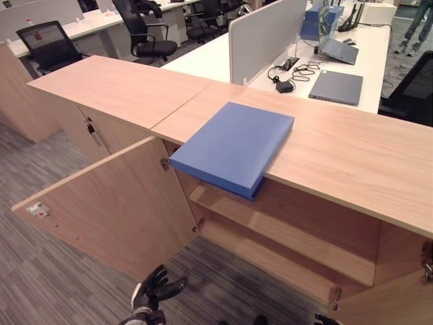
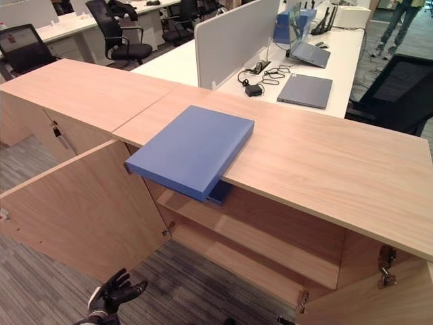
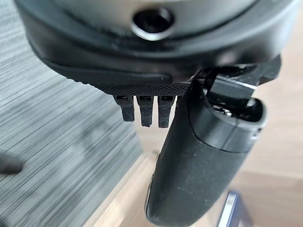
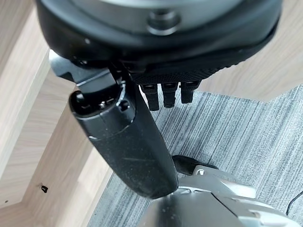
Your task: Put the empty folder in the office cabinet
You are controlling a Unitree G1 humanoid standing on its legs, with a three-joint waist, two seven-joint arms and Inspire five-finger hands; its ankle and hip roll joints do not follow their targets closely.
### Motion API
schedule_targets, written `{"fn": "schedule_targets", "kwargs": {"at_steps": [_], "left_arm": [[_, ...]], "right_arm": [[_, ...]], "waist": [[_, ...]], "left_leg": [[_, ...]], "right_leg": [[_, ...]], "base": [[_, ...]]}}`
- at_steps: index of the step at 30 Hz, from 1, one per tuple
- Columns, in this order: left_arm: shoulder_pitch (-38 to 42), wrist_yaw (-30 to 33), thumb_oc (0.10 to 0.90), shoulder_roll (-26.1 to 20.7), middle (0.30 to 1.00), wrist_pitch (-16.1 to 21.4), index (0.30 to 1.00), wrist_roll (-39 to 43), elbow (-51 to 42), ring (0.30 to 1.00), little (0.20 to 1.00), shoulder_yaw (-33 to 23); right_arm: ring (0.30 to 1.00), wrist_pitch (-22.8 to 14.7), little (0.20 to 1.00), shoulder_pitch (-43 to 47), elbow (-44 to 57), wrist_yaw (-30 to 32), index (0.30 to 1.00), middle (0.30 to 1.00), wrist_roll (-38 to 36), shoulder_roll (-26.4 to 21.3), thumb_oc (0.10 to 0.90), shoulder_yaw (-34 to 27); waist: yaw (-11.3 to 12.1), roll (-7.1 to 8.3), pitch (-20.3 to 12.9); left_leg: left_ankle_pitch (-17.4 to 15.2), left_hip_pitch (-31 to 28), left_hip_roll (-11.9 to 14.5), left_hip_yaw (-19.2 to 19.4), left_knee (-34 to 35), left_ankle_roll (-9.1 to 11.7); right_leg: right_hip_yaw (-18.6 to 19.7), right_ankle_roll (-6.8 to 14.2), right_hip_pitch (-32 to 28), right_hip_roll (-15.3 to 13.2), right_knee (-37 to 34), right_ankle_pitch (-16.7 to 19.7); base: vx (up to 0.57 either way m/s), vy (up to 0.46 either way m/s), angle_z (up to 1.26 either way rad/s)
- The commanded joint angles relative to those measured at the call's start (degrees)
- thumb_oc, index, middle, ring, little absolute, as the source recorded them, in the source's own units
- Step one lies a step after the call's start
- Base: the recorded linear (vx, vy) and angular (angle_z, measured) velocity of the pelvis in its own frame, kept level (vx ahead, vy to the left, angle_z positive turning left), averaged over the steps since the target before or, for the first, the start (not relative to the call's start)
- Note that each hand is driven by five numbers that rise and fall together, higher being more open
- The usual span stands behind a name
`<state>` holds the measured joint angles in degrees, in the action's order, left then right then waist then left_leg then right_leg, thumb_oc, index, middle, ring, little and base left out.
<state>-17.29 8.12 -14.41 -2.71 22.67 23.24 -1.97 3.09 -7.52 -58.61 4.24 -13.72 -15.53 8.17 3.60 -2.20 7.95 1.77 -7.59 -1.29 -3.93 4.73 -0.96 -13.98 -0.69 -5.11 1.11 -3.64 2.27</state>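
A blue edge with a white strip [image 3: 230, 208] shows on the cabinet's shelf, so I expect to see another folder there when I lift the blue folder [image 1: 233, 145].
A blue folder [image 1: 233, 145] lies flat on the wooden cabinet top [image 1: 352, 152], its near corner hanging out over the front edge above the open compartment. Below it the cabinet stands open, with another blue folder on a shelf [image 1: 284, 233] inside and the left door [image 1: 115, 210] swung wide. My left hand [image 1: 157, 288] hangs low in front of that door, over the carpet, fingers spread and holding nothing. In the left wrist view its thumb [image 3: 203, 161] sticks out straight. My right hand [image 4: 128, 142] is down by the carpet near the cabinet's base, relaxed and empty.
The right door [image 1: 399, 298] is also open at the lower right. Behind the cabinet runs a white desk [image 1: 203, 61] with a divider panel [image 1: 264, 37], a closed laptop [image 1: 337, 87] and cables. Office chairs [image 1: 145, 34] stand further back. A person's legs [image 1: 416, 27] show at the far right.
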Motion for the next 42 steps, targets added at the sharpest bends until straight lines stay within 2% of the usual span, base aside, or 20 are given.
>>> {"fn": "schedule_targets", "kwargs": {"at_steps": [1,3,4,5,6,7,8,9,10,11,13,16,21,27,29,35,36,37,38,42], "left_arm": [[1.6,6.8,0.800,-4.0,0.900,6.4,0.900,-10.3,-12.1,0.900,0.900,-8.7],[2.0,9.8,0.800,-5.7,0.900,7.2,0.900,-17.2,-16.1,0.900,0.900,-11.6],[1.8,9.8,0.800,-5.6,0.900,7.1,0.900,-17.3,-16.4,0.900,0.900,-11.8],[2.9,12.6,0.800,-6.6,0.900,7.1,0.900,-22.3,-18.2,0.900,0.900,-13.7],[2.8,12.6,0.800,-6.6,0.900,7.0,0.900,-22.4,-18.4,0.900,0.900,-13.8],[4.1,16.1,0.800,-7.4,0.900,6.9,0.900,-26.7,-21.7,0.900,0.900,-15.8],[4.1,16.1,0.800,-7.4,0.900,6.9,0.900,-26.8,-21.7,0.900,0.900,-15.8],[5.8,20.4,0.800,-7.9,0.900,6.7,0.900,-30.8,-24.9,0.900,0.900,-17.3],[5.8,20.4,0.800,-7.9,0.900,6.6,0.900,-30.9,-25.1,0.900,0.900,-17.3],[7.8,23.7,0.800,-8.3,0.900,6.9,0.900,-33.6,-28.1,0.900,0.900,-18.5],[10.2,25.7,0.800,-9.3,0.900,7.6,0.900,-36.6,-32.0,0.900,0.900,-19.1],[12.5,26.7,0.800,-10.3,0.900,7.9,0.900,-39.4,-35.4,0.900,0.900,-18.8],[16.5,25.1,0.800,-14.1,0.900,9.3,0.900,-46.1,-41.5,0.900,0.900,-16.1],[20.8,21.8,0.800,-19.0,0.900,11.6,0.900,-50.8,-44.5,0.900,0.900,-9.5],[21.6,19.8,0.800,-20.5,0.900,12.7,0.900,-52.2,-45.5,0.900,0.900,-5.3],[22.2,17.0,0.800,-21.8,0.900,14.6,0.900,-51.7,-46.6,0.900,0.900,-0.2],[23.1,14.6,0.800,-21.9,0.900,15.4,0.900,-50.1,-46.4,0.900,0.900,3.2],[23.3,14.6,0.800,-21.9,0.900,15.4,0.900,-50.1,-46.3,0.900,0.900,3.3],[23.5,12.1,0.800,-21.9,0.900,15.9,0.900,-48.2,-45.8,0.900,0.900,5.6],[21.2,6.8,0.800,-21.6,0.900,16.1,0.900,-42.4,-43.8,0.900,0.900,7.7]], "right_arm": [[0.900,-1.9,0.900,0.9,2.1,0.2,0.900,0.900,-2.3,2.8,0.800,-0.3],[0.900,-2.1,0.900,0.7,1.0,0.1,0.900,0.900,-2.9,3.2,0.800,-0.4],[0.900,-2.1,0.900,0.7,0.9,0.1,0.900,0.900,-2.9,3.3,0.800,-0.3],[0.900,-2.3,0.900,0.8,-0.3,-0.5,0.900,0.900,-3.3,3.7,0.800,0.1],[0.900,-2.3,0.900,0.9,-0.4,-0.5,0.900,0.900,-3.3,3.7,0.800,0.2],[0.900,-2.6,0.900,1.2,-1.7,-0.5,0.900,0.900,-3.3,4.0,0.800,0.7],[0.900,-2.6,0.900,1.2,-1.7,-0.5,0.900,0.900,-3.3,4.0,0.800,0.7],[0.900,-3.0,0.900,1.6,-2.8,-0.1,0.900,0.900,-3.4,4.3,0.800,1.3],[0.900,-3.0,0.900,1.7,-2.9,-0.1,0.900,0.900,-3.4,4.4,0.800,1.3],[0.900,-3.3,0.900,1.9,-3.7,0.2,0.900,0.900,-3.5,4.6,0.800,1.8],[0.900,-3.9,0.900,2.2,-4.6,0.5,0.900,0.900,-3.7,4.8,0.800,2.2],[0.900,-4.2,0.900,2.5,-6.3,0.9,0.900,0.900,-3.8,5.1,0.800,2.4],[0.900,-5.0,0.900,3.5,-8.4,0.9,0.900,0.900,-4.0,5.4,0.800,2.7],[0.900,-5.3,0.900,4.9,-11.2,0.1,0.900,0.900,-3.8,5.5,0.800,3.7],[0.900,-5.4,0.900,5.6,-12.1,0.0,0.900,0.900,-3.7,5.5,0.800,4.1],[0.900,-5.6,0.900,5.7,-12.0,-0.1,0.900,0.900,-3.6,5.5,0.800,4.8],[0.900,-5.7,0.900,5.8,-12.0,0.0,0.900,0.900,-3.6,5.3,0.800,5.1],[0.900,-5.7,0.900,5.8,-12.0,0.0,0.900,0.900,-3.6,5.3,0.800,5.1],[0.900,-5.6,0.900,5.9,-12.2,0.0,0.900,0.900,-3.6,5.2,0.800,5.1],[0.900,-5.0,0.900,4.8,-11.4,-0.4,0.900,0.900,-3.2,4.7,0.800,4.3]], "waist": [[1.5,3.43,-1.9],[1.8,3.89,-2.1],[1.8,3.94,-2.1],[2.0,4.24,-2.3],[1.9,4.28,-2.3],[2.0,4.48,-2.4],[2.0,4.48,-2.4],[2.0,4.64,-2.7],[2.0,4.65,-2.6],[1.9,4.75,-3.0],[1.7,4.76,-3.3],[1.5,4.77,-3.7],[1.2,4.90,-4.3],[0.5,4.63,-5.2],[0.1,4.61,-5.5],[0.0,4.91,-5.9],[-0.2,4.97,-5.9],[-0.1,4.97,-5.9],[-0.4,4.97,-6.0],[-0.9,4.80,-6.1]], "left_leg": [[-4.0,-0.1,-2.5,-0.5,0.3,0.4],[-4.3,-0.4,-2.4,-0.6,0.3,0.6],[-4.3,-0.4,-2.4,-0.6,0.3,0.6],[-4.5,-0.8,-2.4,-0.5,0.3,0.7],[-4.6,-0.8,-2.4,-0.5,0.3,0.7],[-4.7,-1.0,-2.3,-0.4,0.3,0.9],[-4.7,-1.1,-2.3,-0.4,0.3,0.9],[-4.9,-1.4,-2.2,-0.3,0.3,1.0],[-4.9,-1.4,-2.2,-0.3,0.3,1.0],[-5.1,-1.6,-2.2,-0.2,0.3,1.1],[-5.4,-1.9,-2.1,-0.1,0.3,1.2],[-5.6,-2.2,-2.1,0.0,0.3,1.3],[-5.5,-2.3,-2.2,0.3,0.3,1.3],[-5.9,-2.6,-2.1,0.6,0.3,1.4],[-6.0,-2.8,-2.0,0.9,0.3,1.4],[-6.1,-2.8,-1.9,1.0,0.3,1.3],[-6.0,-2.7,-1.9,1.1,0.3,1.2],[-6.1,-2.7,-1.9,1.1,0.3,1.2],[-6.1,-2.7,-1.9,1.1,0.3,1.2],[-6.2,-2.7,-1.9,1.3,0.3,1.1]], "right_leg": [[3.6,6.8,-0.1,-3.5,-1.4,1.3],[3.6,6.8,-0.5,-3.4,-1.4,1.1],[3.6,6.8,-0.5,-3.4,-1.4,1.1],[3.5,6.9,-0.8,-3.3,-1.4,0.9],[3.5,6.9,-0.9,-3.3,-1.4,0.9],[3.4,7.0,-1.2,-3.3,-1.4,0.8],[3.4,7.0,-1.2,-3.3,-1.4,0.8],[3.4,7.0,-1.5,-3.3,-1.4,0.7],[3.4,7.0,-1.5,-3.3,-1.4,0.7],[3.5,7.1,-1.7,-3.3,-1.4,0.6],[3.6,7.1,-1.9,-3.3,-1.4,0.5],[3.7,7.2,-2.1,-3.3,-1.4,0.4],[3.8,7.2,-2.2,-3.4,-1.4,0.6],[4.2,7.4,-2.3,-3.3,-1.4,0.5],[4.5,7.4,-2.3,-3.2,-1.4,0.6],[4.7,7.3,-2.3,-3.0,-1.4,0.5],[4.8,7.3,-2.2,-3.0,-1.4,0.5],[4.8,7.3,-2.2,-3.0,-1.4,0.5],[4.8,7.4,-2.1,-2.9,-1.4,0.5],[5.0,7.4,-2.1,-2.9,-1.4,0.5]], "base": [[0.01,-0.009,0.08],[0.01,-0.008,0.02],[0.03,-0.021,0.03],[0.00,0.000,0.00],[0.04,-0.028,0.04],[0.00,0.000,0.00],[0.05,-0.025,0.02],[0.00,0.000,0.00],[0.05,-0.021,0.02],[0.04,-0.014,0.01],[0.04,-0.012,0.00],[0.01,-0.004,0.00],[0.01,-0.002,-0.01],[0.01,-0.001,-0.06],[0.02,0.001,-0.11],[0.00,0.000,-0.01],[0.00,0.000,0.00],[0.00,0.000,0.00],[0.00,0.000,0.00],[0.00,0.000,0.00]]}}
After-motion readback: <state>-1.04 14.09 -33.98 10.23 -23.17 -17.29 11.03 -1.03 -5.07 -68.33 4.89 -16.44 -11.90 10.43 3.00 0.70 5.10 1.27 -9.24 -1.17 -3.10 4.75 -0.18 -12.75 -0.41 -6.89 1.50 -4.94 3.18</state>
